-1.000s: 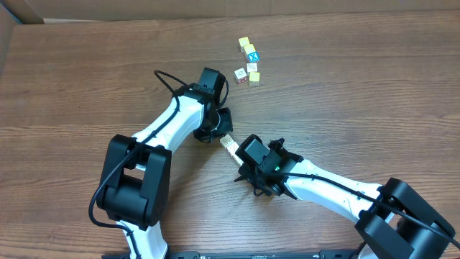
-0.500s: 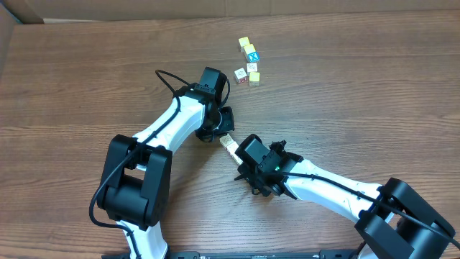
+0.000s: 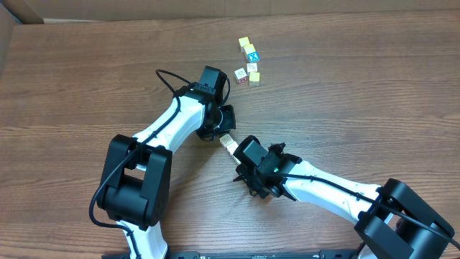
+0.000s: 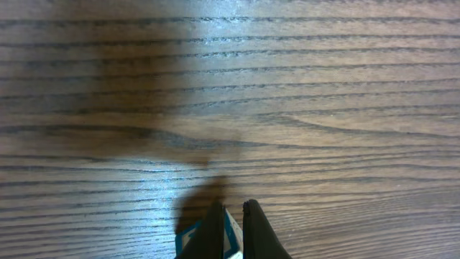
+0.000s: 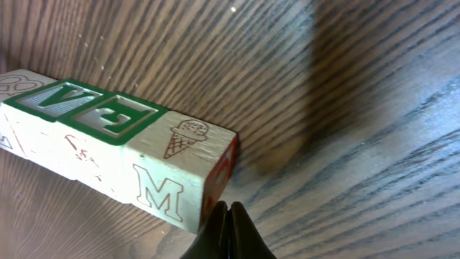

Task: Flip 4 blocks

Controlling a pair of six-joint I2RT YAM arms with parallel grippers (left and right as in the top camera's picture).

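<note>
The row of blocks (image 3: 229,144) sits at a slant between the robot's grippers, so the left gripper should push the row's far end to the right while the right gripper pushes the row's near end (image 5: 218,174) to make it straight.
A short row of several white alphabet blocks (image 3: 228,143) lies on the table between my two grippers. In the right wrist view the row (image 5: 122,137) shows green-bordered letters on top, an ice-cream picture and an M on its side. My right gripper (image 5: 228,212) is shut, with its tips against the row's red-bordered end face. That gripper (image 3: 237,155) is at the row's near end and my left gripper (image 3: 222,133) is at the far end. The left gripper (image 4: 233,212) is shut, and a blue-bordered block (image 4: 188,234) lies just under its tips.
A loose cluster of small cubes stands farther back: a yellow one (image 3: 244,42), a blue one with a white X (image 3: 251,54), a white one (image 3: 252,67), a red-bordered one (image 3: 241,74) and another yellow one (image 3: 254,78). A black cable (image 3: 167,79) loops off the left arm.
The right arm has edged slightly left, toward the row. The left arm has edged slightly right, and the blocks look unmoved.
</note>
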